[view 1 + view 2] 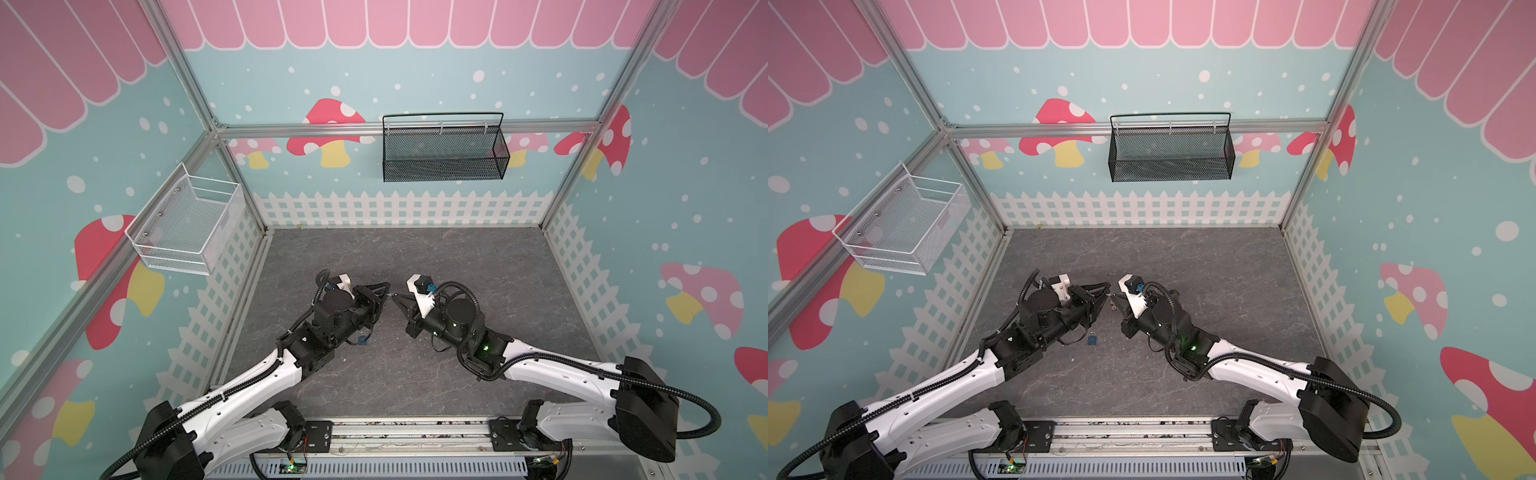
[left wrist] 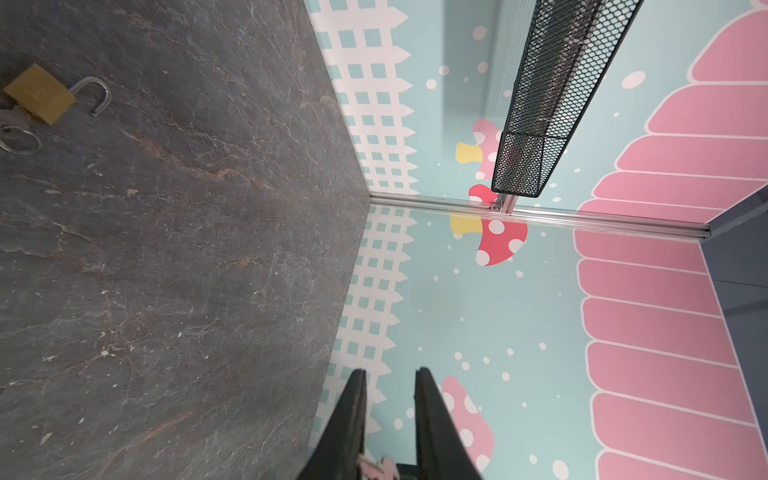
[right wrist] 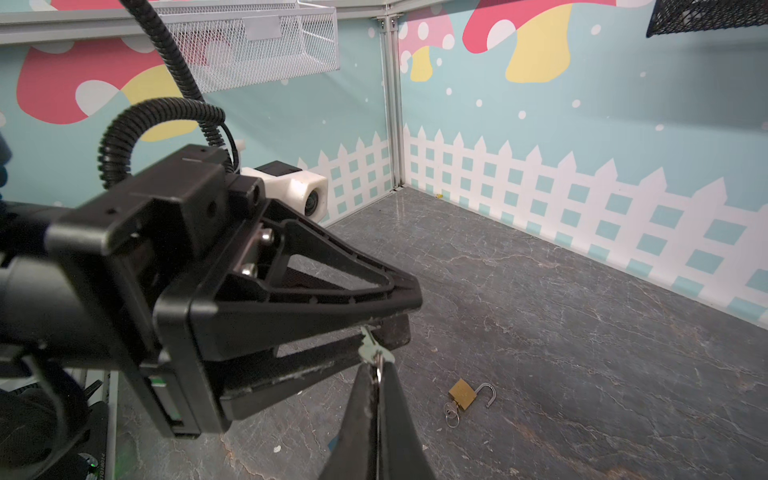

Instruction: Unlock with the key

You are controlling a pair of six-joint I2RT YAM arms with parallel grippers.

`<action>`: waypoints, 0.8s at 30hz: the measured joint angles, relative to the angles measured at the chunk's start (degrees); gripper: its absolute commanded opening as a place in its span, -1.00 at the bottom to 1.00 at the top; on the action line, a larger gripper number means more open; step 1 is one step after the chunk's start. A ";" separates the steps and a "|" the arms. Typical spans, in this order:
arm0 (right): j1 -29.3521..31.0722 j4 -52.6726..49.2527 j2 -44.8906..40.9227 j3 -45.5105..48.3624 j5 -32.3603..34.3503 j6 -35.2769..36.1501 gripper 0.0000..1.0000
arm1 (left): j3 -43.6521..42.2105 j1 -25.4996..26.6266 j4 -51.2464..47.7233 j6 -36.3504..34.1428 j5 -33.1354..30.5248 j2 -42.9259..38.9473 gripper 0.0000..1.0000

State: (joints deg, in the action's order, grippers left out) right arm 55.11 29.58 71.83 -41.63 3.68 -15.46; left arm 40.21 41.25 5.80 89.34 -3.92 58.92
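The key's head (image 3: 376, 350) slants out of my right gripper's fingers, so my left gripper should hold the blade (image 3: 366, 331) while my right gripper moves back and takes hold of the head again.
A small silver key (image 3: 375, 352) stands above the floor, and my right gripper (image 3: 377, 368) is shut on its head. My left gripper (image 3: 409, 320) lies on its side, tip to tip with the right one. Its jaws stand a narrow gap apart, and the key's blade reaches up to that gap. Whether they touch the key I cannot tell. In the left wrist view the left gripper (image 2: 390, 372) shows wall through the gap. A brass padlock (image 3: 462, 394) lies on the floor with its shackle swung open and a key ring at its base. It also shows as the padlock (image 2: 39, 93). In both top views the left gripper (image 1: 387, 291) meets the right gripper (image 1: 395, 296) mid-floor.
A black mesh basket (image 1: 444, 151) hangs on the back wall and a white wire basket (image 1: 187, 224) on the left wall. A small blue piece (image 1: 363, 340) lies on the grey floor (image 1: 478, 266) under the left arm. Walls close in the floor on three sides.
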 measured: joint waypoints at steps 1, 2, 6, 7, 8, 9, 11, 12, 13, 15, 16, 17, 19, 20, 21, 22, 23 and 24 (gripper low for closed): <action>0.00 0.00 -0.04 0.00 0.00 0.04 -1.00 | 0.00 0.00 -0.07 0.04 0.02 0.00 -0.68; 0.00 0.00 -0.04 0.00 0.02 0.09 -1.00 | 0.00 0.00 -0.15 0.04 0.02 0.00 -0.68; 0.00 -0.02 -0.04 0.00 0.17 0.48 -1.00 | 0.00 0.00 -0.22 0.04 0.02 0.00 -0.79; 0.00 -0.04 -0.04 0.00 0.26 0.57 -1.00 | 0.00 0.00 -0.24 0.00 0.02 0.00 -0.80; 0.00 -0.04 -0.04 0.00 0.31 0.66 -1.00 | 0.00 0.00 -0.26 0.00 0.02 0.00 -0.81; 0.00 -0.04 -0.04 0.00 0.31 0.72 -1.00 | 0.00 0.00 -0.28 0.04 0.02 0.00 -0.82; 0.00 -0.07 -0.04 0.00 0.26 0.90 -1.00 | 0.00 -0.02 -0.33 0.02 0.02 0.00 -0.88; 0.00 -0.20 -0.04 0.00 0.24 0.94 -1.00 | 0.00 -0.04 -0.33 0.04 0.00 0.00 -0.93; 0.00 -0.68 -0.04 0.00 0.07 1.01 -1.00 | 0.00 -0.04 -0.13 0.00 0.00 0.00 -0.96; 0.00 -1.09 -0.04 0.00 -0.04 1.11 -1.00 | 0.02 -0.09 -0.20 0.00 0.02 0.00 -1.00; 0.00 -1.14 -0.04 0.00 -0.11 1.20 -1.00 | 0.02 -0.11 -0.24 -0.02 0.00 0.00 -1.00; 0.00 -1.16 -0.04 0.00 -0.13 1.29 -1.00 | 0.02 -0.13 -0.24 -0.09 0.02 0.00 -1.00; 0.00 -1.22 -0.04 0.00 -0.11 1.33 -0.96 | 0.02 -0.15 -0.26 -0.20 0.02 0.00 -1.00; 0.00 -1.27 -0.04 0.00 -0.11 1.33 -0.89 | 0.02 -0.15 -0.26 -0.24 0.02 0.00 -1.00; 0.00 -1.29 -0.07 0.00 -0.11 1.33 -0.78 | 0.02 -0.15 -0.26 -0.39 0.02 0.00 -1.00; 0.00 -1.33 -0.13 0.00 -0.09 1.31 -0.67 | 0.02 -0.15 -0.26 -0.63 0.04 0.00 -1.00; 0.00 -1.36 -0.17 0.00 -0.07 1.53 -0.59 | 0.02 -0.15 -0.26 -0.85 0.02 0.00 -1.00; 0.00 -1.38 -0.37 0.00 -0.02 1.51 -0.51 | 0.02 -0.22 -0.33 -1.27 0.02 0.00 -1.00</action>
State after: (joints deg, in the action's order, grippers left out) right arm 55.11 28.21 71.46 -41.63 3.66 -13.96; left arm 40.23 41.04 5.48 88.07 -3.90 58.92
